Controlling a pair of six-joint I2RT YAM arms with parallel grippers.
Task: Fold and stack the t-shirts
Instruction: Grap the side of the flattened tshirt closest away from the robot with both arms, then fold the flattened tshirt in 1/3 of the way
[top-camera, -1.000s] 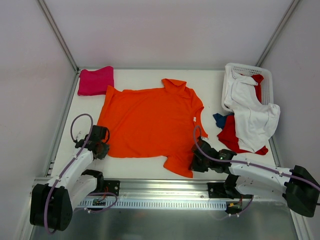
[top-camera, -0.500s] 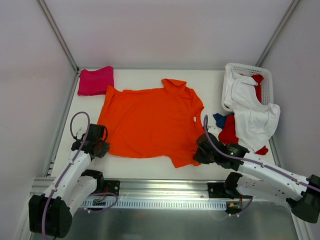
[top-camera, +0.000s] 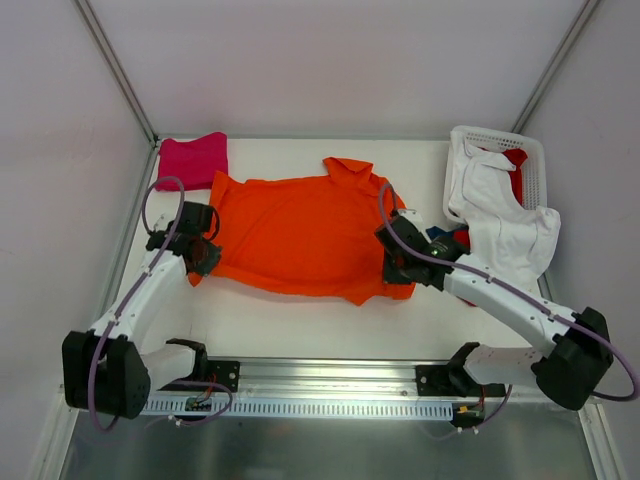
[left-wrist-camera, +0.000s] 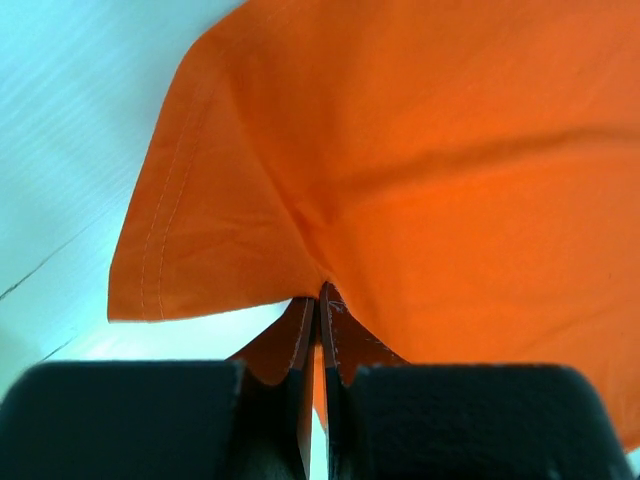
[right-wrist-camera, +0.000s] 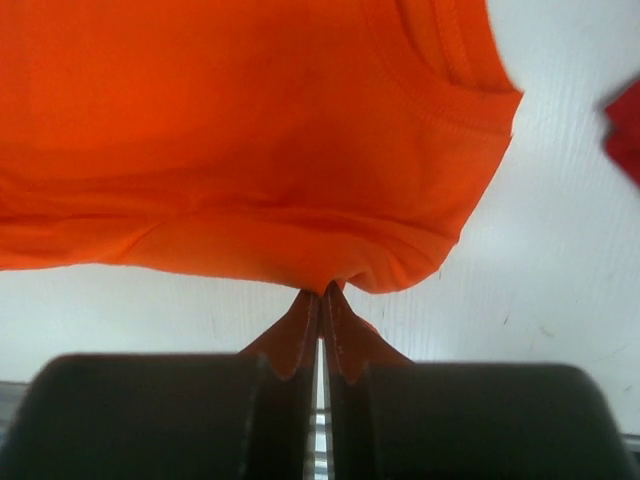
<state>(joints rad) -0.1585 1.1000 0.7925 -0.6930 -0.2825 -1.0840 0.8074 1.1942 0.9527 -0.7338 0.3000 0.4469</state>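
My right gripper goes on toward the middle (top-camera: 352, 233) and lets go there. Both grippers are pinching the near edge of the orange t-shirt, and the t-shirt's middle is spread flat.
The bright orange t-shirt (top-camera: 300, 230) lies spread in the middle of the table, its near part lifted and carried toward the far side. My left gripper (top-camera: 200, 258) is shut on its near-left hem; the left wrist view shows the cloth (left-wrist-camera: 400, 180) pinched between the fingertips. My right gripper (top-camera: 397, 270) is shut on its near-right edge by the sleeve; the cloth shows in the right wrist view (right-wrist-camera: 250, 130). A folded magenta-pink t-shirt (top-camera: 190, 160) lies at the far left. White (top-camera: 505, 235), red (top-camera: 462, 270) and dark blue (top-camera: 438, 238) t-shirts spill from the basket at right.
A white slotted basket (top-camera: 497, 142) stands at the far right with shirts hanging over its near rim. Bare white table (top-camera: 300, 320) lies between the orange shirt and the near rail. Enclosure walls stand close on both sides.
Both grippers have moved away from the near edge toward the far side, drawing the orange shirt's near hem up and over its body. The shirt now looks shorter front to back.
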